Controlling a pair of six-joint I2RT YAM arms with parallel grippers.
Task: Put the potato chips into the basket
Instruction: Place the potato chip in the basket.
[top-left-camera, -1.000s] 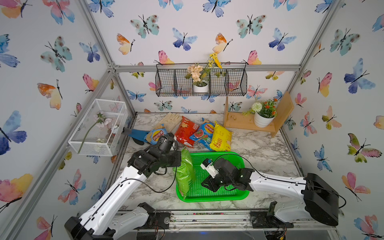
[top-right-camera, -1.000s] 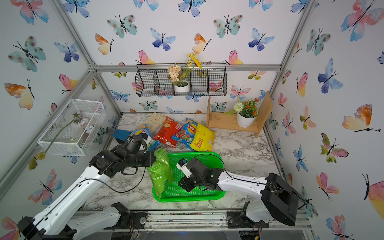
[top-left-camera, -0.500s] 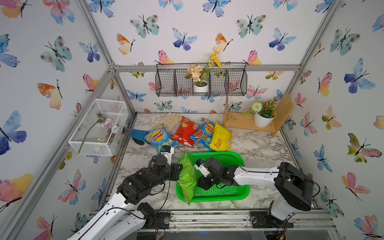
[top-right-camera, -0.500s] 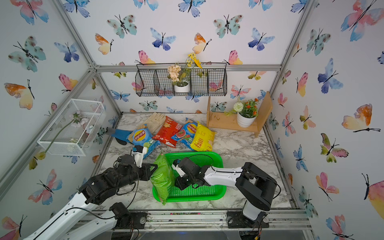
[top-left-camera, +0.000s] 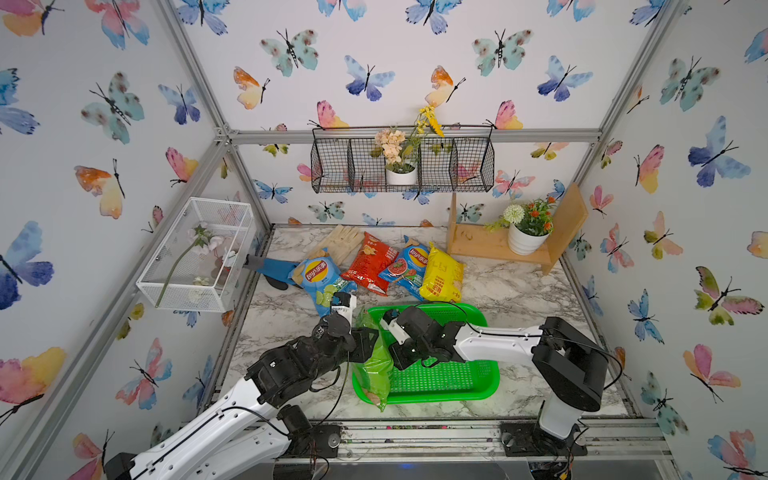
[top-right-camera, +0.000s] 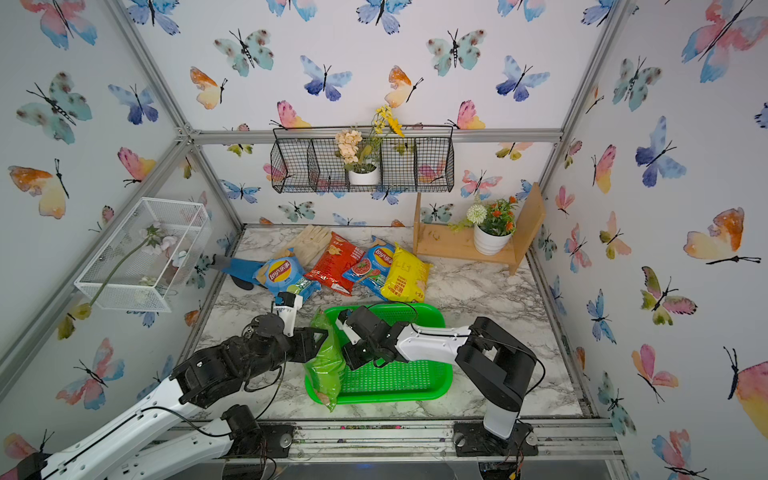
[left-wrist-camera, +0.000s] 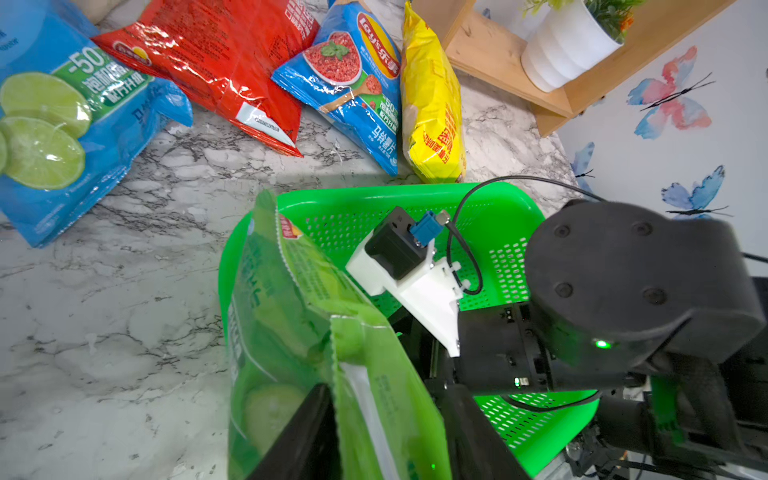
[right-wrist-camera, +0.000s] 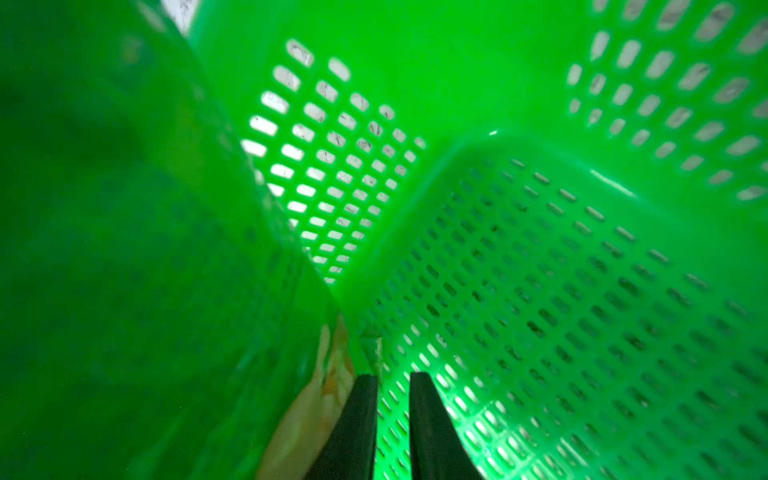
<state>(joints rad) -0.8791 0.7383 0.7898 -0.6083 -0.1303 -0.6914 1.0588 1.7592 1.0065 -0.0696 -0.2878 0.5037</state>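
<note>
My left gripper should move the bag inside the basket (top-left-camera: 402, 382) before it backs away, because the green bag's lower corner (top-left-camera: 380, 403) is hanging over the basket's front rim.
The green potato chips bag (top-left-camera: 376, 365) (top-right-camera: 326, 361) stands on edge against the left end of the green basket (top-left-camera: 440, 378) (top-right-camera: 399, 378), its lower corner hanging over the front rim. My left gripper (top-left-camera: 368, 338) (left-wrist-camera: 388, 432) is open, its fingers standing apart on either side of the bag's top (left-wrist-camera: 291, 324). My right gripper (top-left-camera: 395, 359) (right-wrist-camera: 394, 378) is inside the basket (right-wrist-camera: 540, 291), right beside the bag (right-wrist-camera: 124, 249), open by a narrow gap and holding nothing. Blue (top-left-camera: 320, 278), red (top-left-camera: 368, 264), blue (top-left-camera: 409, 266) and yellow (top-left-camera: 442, 274) bags lie behind the basket.
A beige glove (top-left-camera: 343, 243) and a blue glove (top-left-camera: 272, 268) lie at the back left. A wooden shelf (top-left-camera: 478, 245) with a potted plant (top-left-camera: 525, 241) stands at the back right. A white mesh box (top-left-camera: 199, 253) and a black wire basket (top-left-camera: 399, 166) hang on the walls.
My left arm has moved toward the front, to the top of the green bag at the basket's left end, and its jaws have parted. My right gripper has slid left, up against the bag.
</note>
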